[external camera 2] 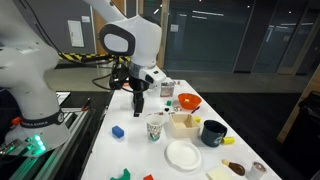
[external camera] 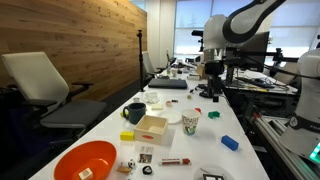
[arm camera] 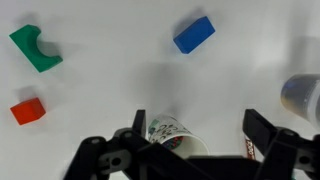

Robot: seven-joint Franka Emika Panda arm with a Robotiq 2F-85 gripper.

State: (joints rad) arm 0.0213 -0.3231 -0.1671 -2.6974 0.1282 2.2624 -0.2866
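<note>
Next, I move over the cup's rim point(external camera 2: 155, 117) and lower my fingers around the cup, because the patterned paper cup point(external camera 2: 154, 127) stands off-centre, well below my open gripper.
My gripper point(arm camera: 198, 128) is open and hangs above the white table with nothing between its fingers. Below it stands a patterned paper cup point(arm camera: 170, 135), close to the left finger point(arm camera: 138, 125) and partly hidden by the gripper body. In both exterior views the gripper point(external camera: 213, 85) point(external camera 2: 139, 103) is well above the cup point(external camera: 190, 122) point(external camera 2: 154, 127). A blue block point(arm camera: 194, 33) lies beyond the cup, also seen in the exterior views point(external camera: 230, 143) point(external camera 2: 117, 130). Off to the left in the wrist view lie a green notched block point(arm camera: 36, 48) and a small red block point(arm camera: 28, 110).
On the table are a white plate point(external camera 2: 183, 154), a wooden box point(external camera 2: 183, 123), a dark mug point(external camera 2: 213, 132) and an orange bowl point(external camera: 85, 160). A blurred grey round object point(arm camera: 303, 97) sits at the right edge of the wrist view. Office chairs stand along the table's side point(external camera: 40, 85).
</note>
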